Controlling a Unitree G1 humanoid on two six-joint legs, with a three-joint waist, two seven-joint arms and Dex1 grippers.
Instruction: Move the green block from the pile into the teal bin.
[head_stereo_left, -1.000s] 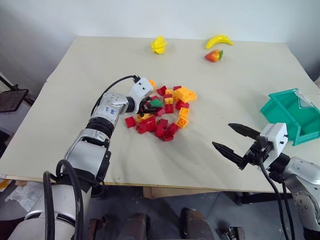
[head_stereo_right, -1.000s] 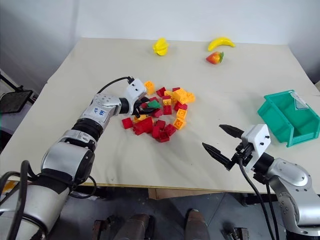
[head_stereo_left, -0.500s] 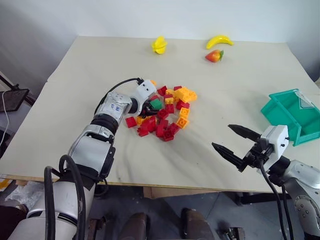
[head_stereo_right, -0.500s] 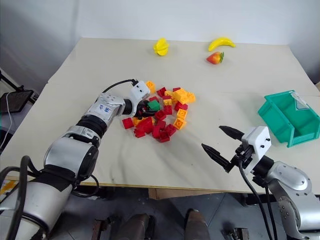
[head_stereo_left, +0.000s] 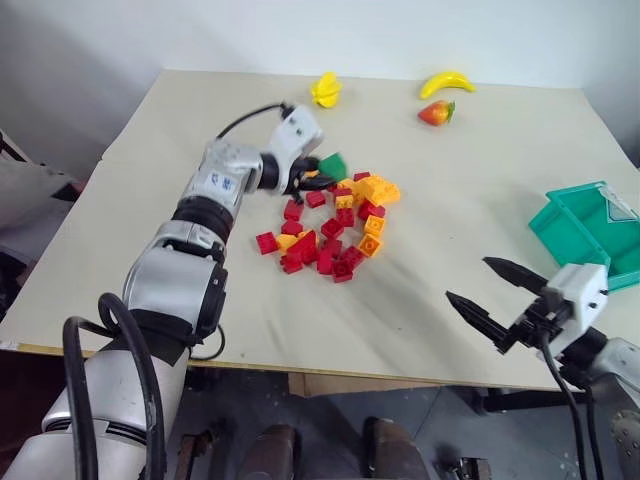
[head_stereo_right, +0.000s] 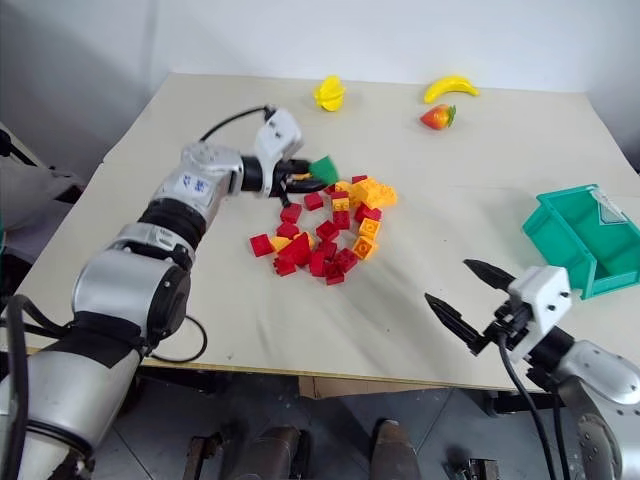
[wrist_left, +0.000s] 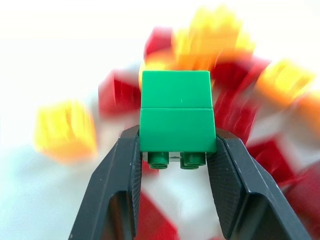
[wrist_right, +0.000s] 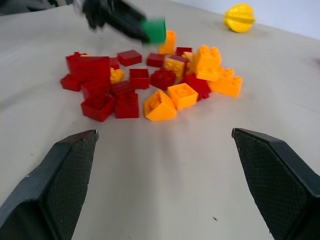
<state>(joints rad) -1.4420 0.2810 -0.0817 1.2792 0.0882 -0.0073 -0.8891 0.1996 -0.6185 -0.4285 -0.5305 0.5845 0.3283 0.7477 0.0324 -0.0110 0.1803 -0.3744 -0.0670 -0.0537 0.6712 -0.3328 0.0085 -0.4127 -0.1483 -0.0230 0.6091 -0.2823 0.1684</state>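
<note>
The green block (head_stereo_left: 333, 166) is in my left gripper, far from the teal bin. Next, my left gripper puts it down beside the pile (head_stereo_left: 432, 263) so that my right gripper can take it.
The green block (wrist_left: 175, 117) hangs just above the far left edge of the pile (head_stereo_left: 335, 225) of red and orange-yellow bricks, studs toward the wrist. My left gripper (head_stereo_left: 318, 172) is shut on the green block, one black finger on each side. It also appears at the back of the right wrist view as the green block (wrist_right: 155, 30). Near the table's front edge on the right, my right gripper (head_stereo_left: 472, 281) is open, holds nothing and points toward the pile. The teal bin (head_stereo_left: 560, 230) stands at the right edge of the table, beyond the right gripper.
A banana (head_stereo_left: 446, 82), a strawberry (head_stereo_left: 436, 112) and a yellow toy fruit (head_stereo_left: 325, 89) lie along the far side of the table. Bare tabletop stretches between the pile and the bin.
My left gripper has closed on the green block and lifted it out of the pile, up and toward the far side. The right gripper stays open in much the same place.
</note>
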